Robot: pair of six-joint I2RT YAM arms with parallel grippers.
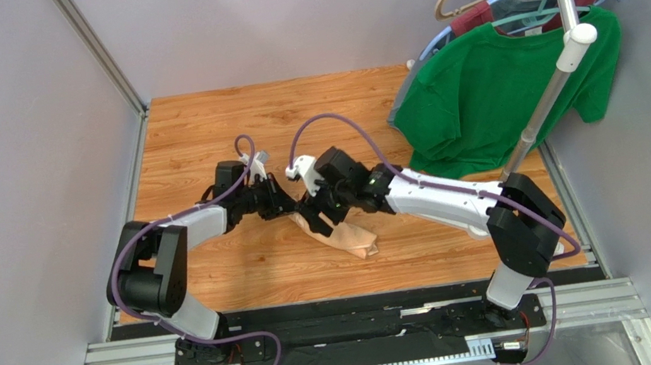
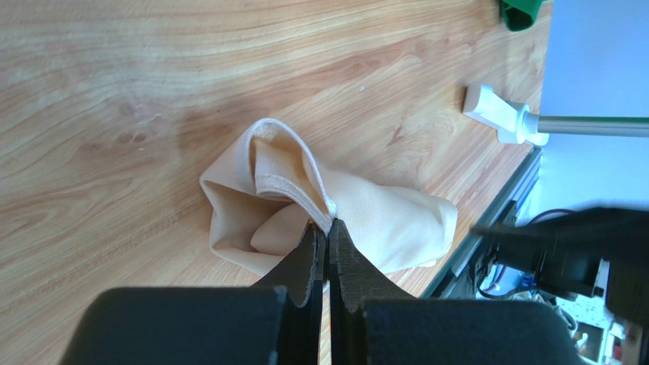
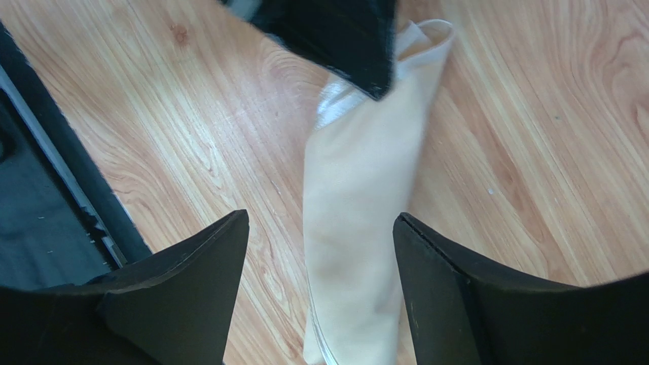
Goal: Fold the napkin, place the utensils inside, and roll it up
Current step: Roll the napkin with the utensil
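My right gripper should squeeze the roll's middle before my left gripper opens, as the napkin's roll is loose, its hemmed end gaping at my left gripper.
The peach-tan napkin lies as a loose roll on the wooden table, near its front middle. In the left wrist view the napkin shows an open, folded end with a hemmed edge. My left gripper is shut on that hem at the roll's end. The left gripper meets the right gripper over the roll's left end. My right gripper stands open above the napkin, a finger on either side and not touching it. The utensils are hidden from every view.
A green T-shirt hangs from a rack at the back right, its slanted pole reaching down to the table. A white rack foot rests near the table's edge. A black rail runs along the front edge.
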